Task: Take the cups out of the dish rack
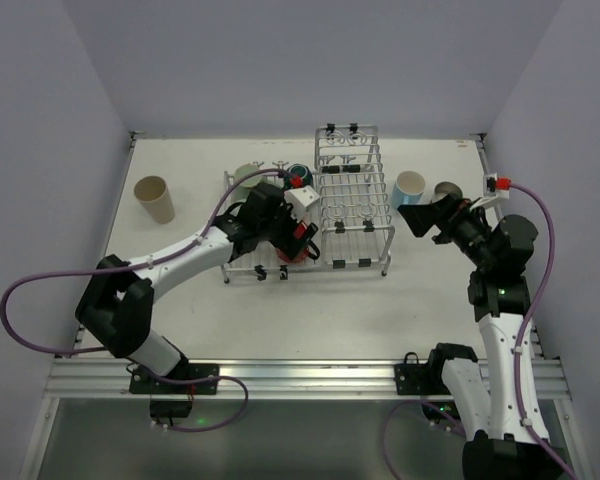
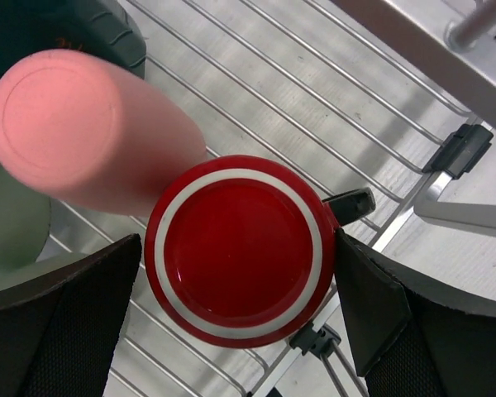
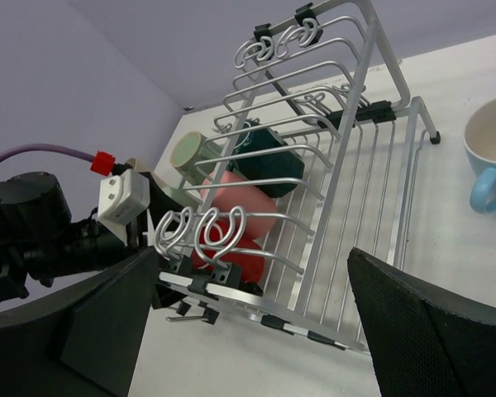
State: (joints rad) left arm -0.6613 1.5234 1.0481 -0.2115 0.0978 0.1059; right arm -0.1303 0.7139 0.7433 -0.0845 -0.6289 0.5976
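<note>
My left gripper is still open around the base (image 2: pixel 238 255) of the upside-down red cup, so next I need to close on it, then lift the cup out and hand its rim end (image 3: pixel 252 270) to my right gripper.
The silver wire dish rack (image 1: pixel 352 205) stands mid-table, its low grid section (image 2: pixel 314 99) to the left. My left gripper (image 1: pixel 296 240) is open over that section. Its jaws straddle an upside-down red cup (image 2: pixel 240 248) with a white ring, close to its sides. A pink cup (image 2: pixel 83 124) stands upside down beside it, with a dark teal cup (image 2: pixel 58 25) and a sage green cup (image 2: pixel 8 215) behind. My right gripper (image 1: pixel 425 218) is open and empty, right of the rack (image 3: pixel 331 165), which it faces. A light blue mug (image 1: pixel 410 187) stands on the table.
A tan cup (image 1: pixel 155 198) stands on the table at the far left. A dark cup (image 1: pixel 446 190) stands next to the light blue mug (image 3: pixel 492 153), close to my right gripper. The raised section's upright prongs (image 3: pixel 231 227) stand between my right gripper and the red cup (image 3: pixel 231 252).
</note>
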